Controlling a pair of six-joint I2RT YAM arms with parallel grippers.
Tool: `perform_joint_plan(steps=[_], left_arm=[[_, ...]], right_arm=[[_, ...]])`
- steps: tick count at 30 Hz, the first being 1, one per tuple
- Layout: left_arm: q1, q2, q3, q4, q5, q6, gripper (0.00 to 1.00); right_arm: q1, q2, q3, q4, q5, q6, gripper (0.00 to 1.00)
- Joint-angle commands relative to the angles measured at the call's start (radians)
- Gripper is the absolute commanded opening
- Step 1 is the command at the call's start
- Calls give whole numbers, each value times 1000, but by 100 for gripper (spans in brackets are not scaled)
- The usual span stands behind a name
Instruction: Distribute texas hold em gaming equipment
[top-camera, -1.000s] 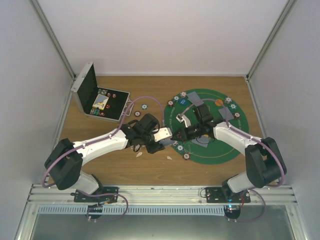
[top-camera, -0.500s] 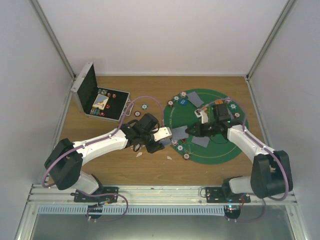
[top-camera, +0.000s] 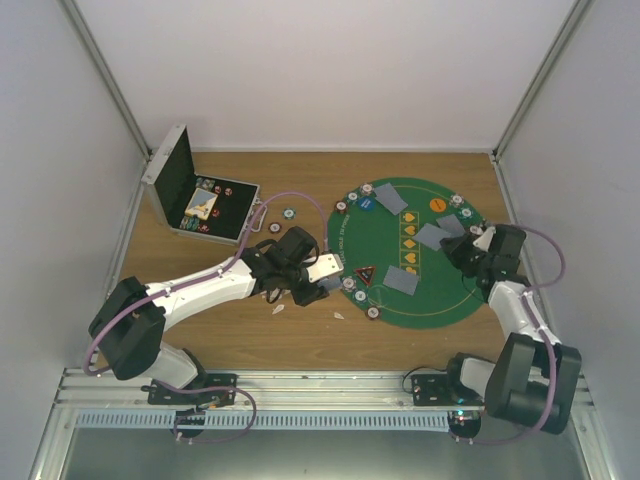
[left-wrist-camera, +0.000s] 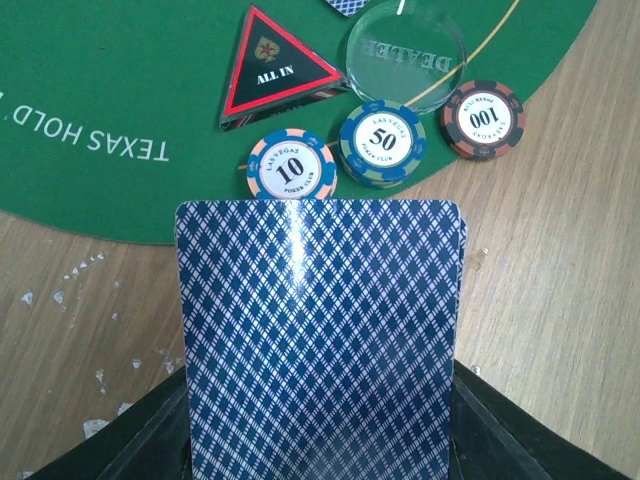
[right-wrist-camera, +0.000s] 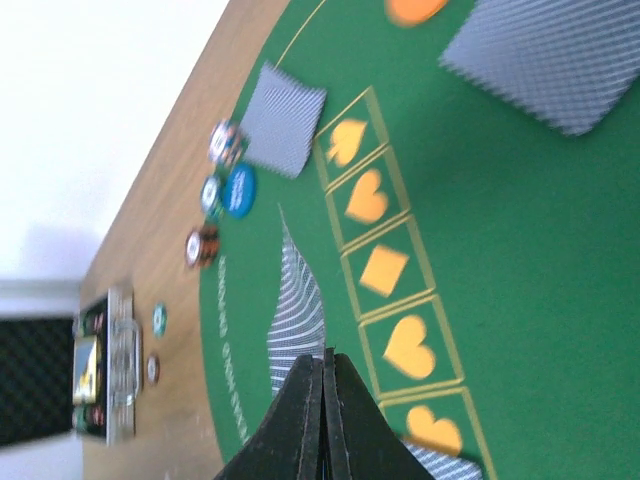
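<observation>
I can see one card hanging (right-wrist-camera: 298, 322) by its edge and the card (top-camera: 453, 224) near the orange button lying clear, so I keep my right gripper going there and let go on top.
My left gripper (top-camera: 326, 270) is shut on blue-backed playing cards (left-wrist-camera: 320, 340) at the left edge of the green mat (top-camera: 440, 300). Just ahead of it lie a 10 chip (left-wrist-camera: 291, 168), a 50 chip (left-wrist-camera: 383, 143), a 100 chip (left-wrist-camera: 484, 118), a clear dealer button (left-wrist-camera: 406, 52) and the red-black triangular token (left-wrist-camera: 275, 68). My right gripper (top-camera: 457, 249) is shut on one card (top-camera: 432, 237), seen edge-on in its wrist view (right-wrist-camera: 295, 310), above the mat's right side. More cards (top-camera: 392, 198) (top-camera: 400, 280) lie on the mat, with an orange button (top-camera: 437, 203) and a blue button (top-camera: 368, 203).
An open metal case (top-camera: 200, 205) with chips stands at the back left. Two loose chips (top-camera: 288, 212) lie between it and the mat. White scraps (top-camera: 280, 308) lie on the wood near my left gripper. Chips ring the mat's far edge (top-camera: 462, 205).
My right gripper has drawn back from beside the left gripper to the mat's right side, carrying a card. The left arm has not moved.
</observation>
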Motion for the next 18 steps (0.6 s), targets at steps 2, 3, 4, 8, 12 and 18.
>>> perform_joint_plan(steps=[2,3,4,8,12,18], left_arm=[[-2,-26,-4,43,-14,-5,57],[0,-25,-2,42,-16,-3,57],[0,-24,-1,42,-17,-3,57],[2,-24,-4,40,-28,-2,57],[3,-14,-1,40,-31,-3,57],[6,-5,4,38,-27,-2,57]], right_arm=[[-113,55,-66,262,66,219,1],[-135,75,-73,292,57,231,1],[-159,95,-77,321,49,235,1],[-226,171,-61,353,17,219,1],[-258,247,-31,364,-17,197,0],[-265,362,22,385,-34,173,0]])
